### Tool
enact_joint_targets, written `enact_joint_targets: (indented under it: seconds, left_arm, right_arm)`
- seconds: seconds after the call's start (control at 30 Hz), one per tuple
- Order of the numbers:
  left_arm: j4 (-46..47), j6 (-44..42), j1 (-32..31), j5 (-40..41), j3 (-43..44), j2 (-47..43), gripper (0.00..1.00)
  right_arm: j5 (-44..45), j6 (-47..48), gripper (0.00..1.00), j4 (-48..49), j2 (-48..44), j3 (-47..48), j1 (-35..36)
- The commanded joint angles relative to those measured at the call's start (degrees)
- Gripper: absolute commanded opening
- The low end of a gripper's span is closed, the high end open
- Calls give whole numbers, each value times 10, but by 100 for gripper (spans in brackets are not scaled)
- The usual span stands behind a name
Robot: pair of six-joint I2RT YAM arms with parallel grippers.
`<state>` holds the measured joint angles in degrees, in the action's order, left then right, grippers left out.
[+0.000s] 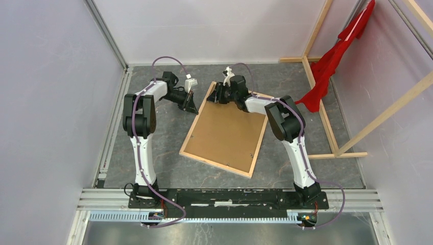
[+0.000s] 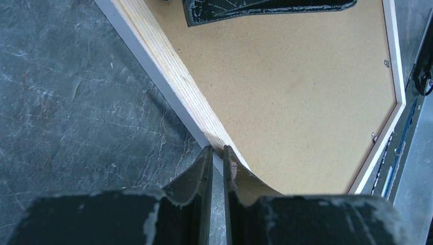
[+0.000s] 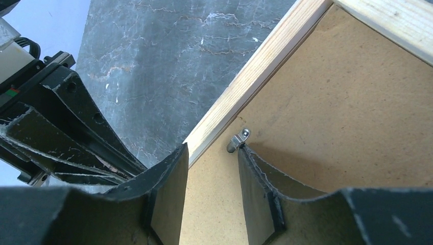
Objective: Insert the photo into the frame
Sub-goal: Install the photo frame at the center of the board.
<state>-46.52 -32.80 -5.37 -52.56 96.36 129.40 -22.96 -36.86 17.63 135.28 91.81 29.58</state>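
Observation:
The frame is crooked, with its near border slanting (image 1: pixel 214 166). Next, my right gripper turns the frame around by the frame's other far corner (image 1: pixel 267 96) before it works the frame's near clips.
The frame (image 1: pixel 196 118) lies face down on the dark table, its bare wood back up, with the brown backing board (image 1: pixel 227 132) set in it. The photo is hidden. My left gripper (image 1: pixel 191 107) is at the frame's left border near the far corner. In the left wrist view its jaws (image 2: pixel 217 149) are nearly together, tips at the wood border (image 2: pixel 168 71), nothing between them. My right gripper (image 1: pixel 214 96) is over the far left corner, open (image 3: pixel 212 148), one finger (image 3: pixel 255 168) touching a metal clip (image 3: pixel 238 139) on the board (image 3: pixel 332 112).
A red cloth (image 1: pixel 337 56) hangs on bare wooden beams (image 1: pixel 327 117) at the right. White walls stand close on the left and back. A metal rail (image 1: pixel 230 199) carries both arm bases at the near edge. More small clips sit along the frame's right border (image 2: pixel 386 63).

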Motion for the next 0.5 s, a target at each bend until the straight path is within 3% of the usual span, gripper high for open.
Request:
enact_joint_targets:
  seconds: [0.0,0.47]
  left_arm:
    - [-10,-20,-6,28,-11,3,18]
    - [-10,-21,-6,27,-12,-1,17]
  right_arm:
    - [-4,-3,47,-5,25,25,4]
    - [-3,-8,45,-19,50,58,4]
